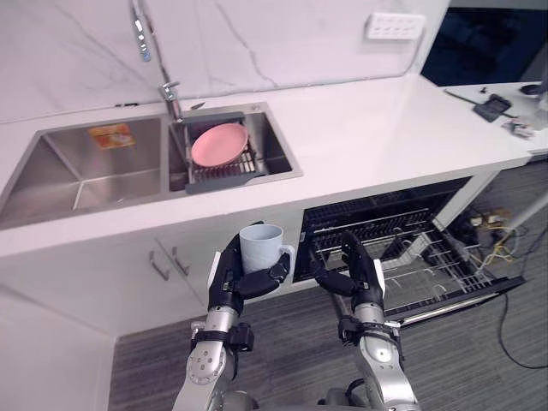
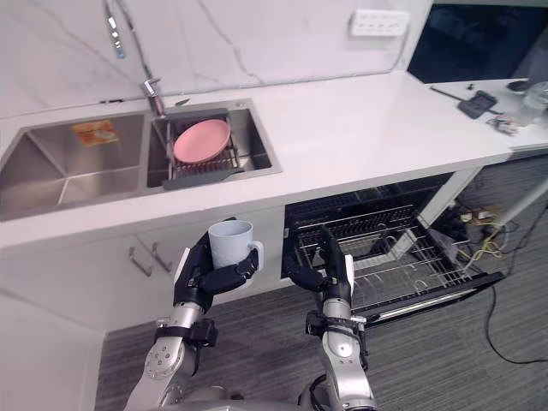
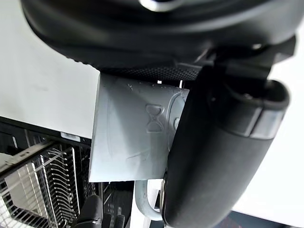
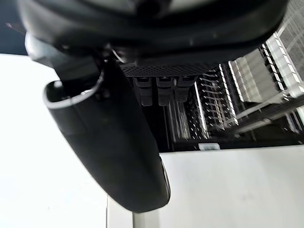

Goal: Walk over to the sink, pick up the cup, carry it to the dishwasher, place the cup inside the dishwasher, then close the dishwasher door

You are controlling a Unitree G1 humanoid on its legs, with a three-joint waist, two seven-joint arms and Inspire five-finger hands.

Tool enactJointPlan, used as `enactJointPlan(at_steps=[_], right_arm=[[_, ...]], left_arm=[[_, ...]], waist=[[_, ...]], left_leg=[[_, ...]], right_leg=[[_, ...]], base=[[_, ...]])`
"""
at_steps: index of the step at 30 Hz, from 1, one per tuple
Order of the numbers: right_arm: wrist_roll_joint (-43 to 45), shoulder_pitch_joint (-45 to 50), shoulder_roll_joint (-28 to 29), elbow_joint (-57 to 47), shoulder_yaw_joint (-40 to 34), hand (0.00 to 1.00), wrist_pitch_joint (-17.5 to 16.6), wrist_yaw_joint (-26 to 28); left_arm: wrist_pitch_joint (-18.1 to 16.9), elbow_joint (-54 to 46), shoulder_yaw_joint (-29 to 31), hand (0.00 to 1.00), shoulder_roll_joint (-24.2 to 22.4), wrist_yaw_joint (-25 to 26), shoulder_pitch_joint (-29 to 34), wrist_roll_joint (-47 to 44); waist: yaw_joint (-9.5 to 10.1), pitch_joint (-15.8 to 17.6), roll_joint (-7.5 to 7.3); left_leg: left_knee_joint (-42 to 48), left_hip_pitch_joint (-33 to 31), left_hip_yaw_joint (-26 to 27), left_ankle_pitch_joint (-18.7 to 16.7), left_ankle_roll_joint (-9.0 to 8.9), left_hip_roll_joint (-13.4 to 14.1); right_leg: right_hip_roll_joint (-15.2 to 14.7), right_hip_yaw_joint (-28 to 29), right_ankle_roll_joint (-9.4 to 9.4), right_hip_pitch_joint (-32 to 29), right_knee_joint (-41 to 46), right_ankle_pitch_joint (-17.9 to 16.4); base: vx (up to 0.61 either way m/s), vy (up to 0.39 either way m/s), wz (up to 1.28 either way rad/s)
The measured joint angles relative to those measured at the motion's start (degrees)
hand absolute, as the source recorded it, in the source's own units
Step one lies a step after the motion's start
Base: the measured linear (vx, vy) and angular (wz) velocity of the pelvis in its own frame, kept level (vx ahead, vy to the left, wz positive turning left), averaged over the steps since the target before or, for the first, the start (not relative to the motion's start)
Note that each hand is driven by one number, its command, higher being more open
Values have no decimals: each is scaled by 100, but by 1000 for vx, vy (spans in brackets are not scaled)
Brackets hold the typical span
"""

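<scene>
The rack's wires (image 1: 418, 279) are closer together than the cup (image 1: 260, 249) is wide, so the cup should stand upright across them when I put it down.
A pale blue-grey cup (image 1: 261, 247) with a handle stands upright in my left hand (image 1: 229, 281), whose fingers and thumb are curled round it; the cup (image 3: 130, 137) shows close up in the left wrist view. It hangs in front of the white cabinet, just left of the open dishwasher (image 1: 402, 248). The dishwasher's door is pulled out together with its wire rack (image 1: 428, 261). My right hand (image 1: 358, 272) is open, fingers straight, above the rack's left end. The double steel sink (image 1: 86, 167) lies in the counter at the upper left.
A pink plate (image 1: 219, 143) rests in a grey drainer in the right sink basin, under the tap (image 1: 168, 94). The white counter (image 1: 385, 128) carries small items at its far right end. Cables lie on the floor at the right.
</scene>
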Motion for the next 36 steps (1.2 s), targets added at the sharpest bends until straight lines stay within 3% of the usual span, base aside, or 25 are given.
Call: enactJointPlan(at_steps=[1,3,4,7,10,12,15,16,17,20,25,26,36], right_arm=[[0,-1,-1,0,53,90,0,5],[0,5,-3,-4,106,90,-1,-3],[-1,-12,-87,17,81,90,11,2],[-1,231,-306,13,-3,90,13,-18],[4,315,-338,6,-72,90,13,-30],[9,340,-364,-55,-76,90,11,-23],[11,232,-328,-65,-218,90,2,-48],[14,180,-338,-37,-281,90,2,-48],[27,160,-336,64,-315,90,7,-44],[62,201,-123,79,-417,90,24,-38],[67,230,-95,-104,-330,90,22,59],[73,232,-96,-193,-297,90,22,88],[377,416,-110,-1159,-118,90,-172,356]], left_arm=[[0,-36,-2,30,0,0,0,0],[-7,-140,2,30,0,0,8,1],[23,-77,0,30,-138,0,-39,1],[21,-76,-90,30,-341,-25,-9,4],[21,-75,-67,30,-411,-30,-13,4],[21,-23,36,30,-400,-38,-22,2],[11,92,19,30,-304,-49,-120,2],[-9,81,-83,30,-279,-161,-105,1],[-30,86,-260,30,-166,-211,-49,18],[-116,71,-488,30,-21,-278,-20,71],[-105,71,-374,30,28,-168,-74,181],[-103,71,-338,30,48,-122,-82,219],[32,68,-219,30,138,138,-281,320]], waist=[[-39,-8,-8],[-54,-90,-184],[-40,-71,-39],[-36,-162,168],[-36,-193,226],[18,-174,181],[96,-181,148],[113,-185,179],[183,-196,173],[69,-226,-19],[-12,-227,-52],[-40,-227,-53],[-177,-252,-64]], left_leg=[[110,8,10,-97,-117,88],[352,-74,-11,-316,-266,52],[519,-94,-67,-434,-347,186],[426,5,-306,-408,-352,407],[743,3,-326,-360,-426,551],[1695,-419,-408,-285,-415,585],[1396,-947,-602,-538,-377,408],[677,-1109,-717,-269,-379,371],[359,-915,-672,324,-370,279],[94,-827,-649,425,-228,23],[-383,-659,-463,650,-171,-108],[-517,-594,-401,721,-190,-104],[-804,-333,75,817,-248,74]], right_leg=[[84,-132,-58,-62,-372,-26],[169,-211,-363,14,-1437,174],[274,-294,-379,141,-1528,94],[526,-543,-428,529,-2013,81],[677,-618,-463,914,-2434,107],[643,-536,-432,1288,-2888,249],[453,-475,-318,1389,-3124,375],[378,-461,-279,1404,-3118,391],[332,-304,-181,1515,-3173,410],[170,49,-182,1590,-3487,537],[90,315,21,1574,-3809,670],[101,374,79,1556,-3875,712],[332,931,14,1583,-4313,1139]], base=[[214,-148,-10],[208,-143,-3],[190,-115,4],[249,-125,20],[214,-71,10],[192,49,-11],[126,124,-6],[120,198,-14],[131,201,-17],[88,225,7],[-33,55,-18],[-60,-24,-24],[-17,-9,-30]])
